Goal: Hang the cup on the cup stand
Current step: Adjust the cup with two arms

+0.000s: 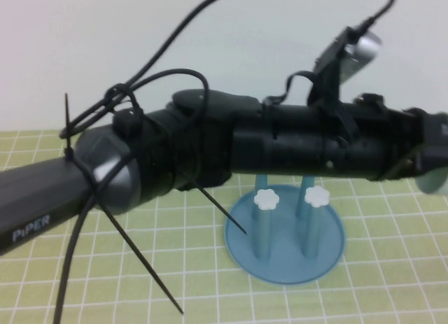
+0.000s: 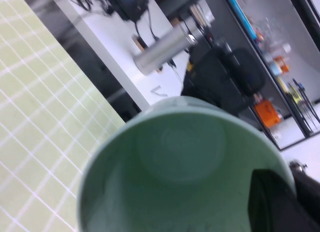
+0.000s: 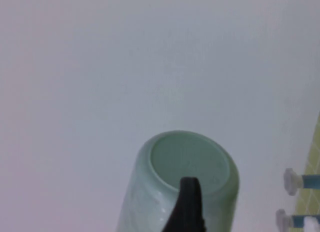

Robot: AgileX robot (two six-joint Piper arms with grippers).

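The cup (image 1: 433,180) will hang with its opening above the stand's plate when I lower it over a post, because the white-knobbed posts (image 1: 264,224) are tall.
The cup (image 2: 175,157) is a pale mint tumbler held off the table, lying on its side. My left gripper (image 2: 292,194) is shut on its wall. One dark finger (image 2: 270,202) shows inside the cup's mouth. Another finger (image 3: 187,207) lies along the outside, its tip at the cup's base (image 3: 185,159). In the high view the left arm (image 1: 294,145) reaches across to the right, and the cup (image 1: 435,180) peeks out at its end. The blue cup stand (image 1: 285,264) sits below and left of the cup, with two white-knobbed posts (image 1: 266,198) showing. My right gripper is open at the cup's body, near the base.
A yellow-green gridded mat (image 1: 392,282) covers the table, with a white wall behind. The left arm's cables and zip-tie ends (image 1: 140,261) hang over the mat. The arm hides the stand's rear posts. Beyond the table edge stands a white bench with a silver cylinder (image 2: 165,41).
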